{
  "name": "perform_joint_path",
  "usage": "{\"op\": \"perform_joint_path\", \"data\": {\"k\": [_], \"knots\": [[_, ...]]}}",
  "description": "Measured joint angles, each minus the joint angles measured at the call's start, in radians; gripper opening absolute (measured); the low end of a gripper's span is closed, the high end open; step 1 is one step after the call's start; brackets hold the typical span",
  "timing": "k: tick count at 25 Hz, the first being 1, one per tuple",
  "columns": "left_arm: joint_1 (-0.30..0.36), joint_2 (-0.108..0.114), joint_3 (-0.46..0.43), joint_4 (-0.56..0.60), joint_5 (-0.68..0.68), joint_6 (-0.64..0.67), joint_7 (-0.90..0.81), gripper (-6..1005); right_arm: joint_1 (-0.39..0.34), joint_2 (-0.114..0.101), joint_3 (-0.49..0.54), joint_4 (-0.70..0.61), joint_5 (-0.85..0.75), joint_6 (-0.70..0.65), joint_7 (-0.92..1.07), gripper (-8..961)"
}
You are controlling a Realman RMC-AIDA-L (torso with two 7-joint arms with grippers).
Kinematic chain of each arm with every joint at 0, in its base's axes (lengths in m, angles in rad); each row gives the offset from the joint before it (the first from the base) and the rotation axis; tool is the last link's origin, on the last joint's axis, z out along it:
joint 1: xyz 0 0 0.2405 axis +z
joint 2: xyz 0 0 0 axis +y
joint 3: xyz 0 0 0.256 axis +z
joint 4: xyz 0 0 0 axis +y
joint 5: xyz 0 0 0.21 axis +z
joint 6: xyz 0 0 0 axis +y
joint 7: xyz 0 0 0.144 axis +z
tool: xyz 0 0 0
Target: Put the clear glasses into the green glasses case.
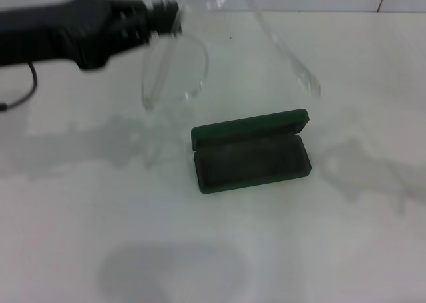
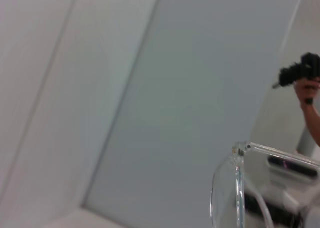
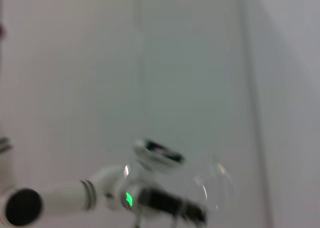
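Observation:
The clear glasses' temple arms [image 1: 310, 83] are spread too wide for the green glasses case, so the robot's right gripper should push one temple arm [image 1: 274, 35] in before the robot lowers the glasses.
The clear glasses [image 1: 174, 70] hang in the air above the white table, held at the frame's upper edge by my left gripper [image 1: 168, 13], which is shut on them. One lens hangs down and a long temple arm [image 1: 293, 60] reaches out to the right. The green glasses case [image 1: 251, 152] lies open on the table just below and to the right of the glasses, its dark lining facing up and its lid standing behind. The left wrist view shows a lens and hinge of the clear glasses [image 2: 235, 188] close up. The right wrist view shows the left arm [image 3: 65, 198] holding the clear glasses [image 3: 210, 188]. My right gripper is out of view.
The white table [image 1: 213, 250] carries only the case, with faint grey shadows around it. A black cable [image 1: 26, 90] hangs at the far left. A person's hand with a black device [image 2: 302, 77] shows far off in the left wrist view.

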Motion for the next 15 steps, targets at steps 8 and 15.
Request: {"op": "perform_joint_path", "data": {"k": [8,15], "knots": [[0.008,-0.007,0.073,-0.071,0.104,-0.001,0.047,69,0.126,-0.004,-0.051,0.002,0.061,-0.021,0.037,-1],[-0.009,-0.013,0.161,-0.132,0.121,-0.067,0.07,70,0.189,0.002,-0.225,0.018,0.062,0.066,0.021,0]]}}
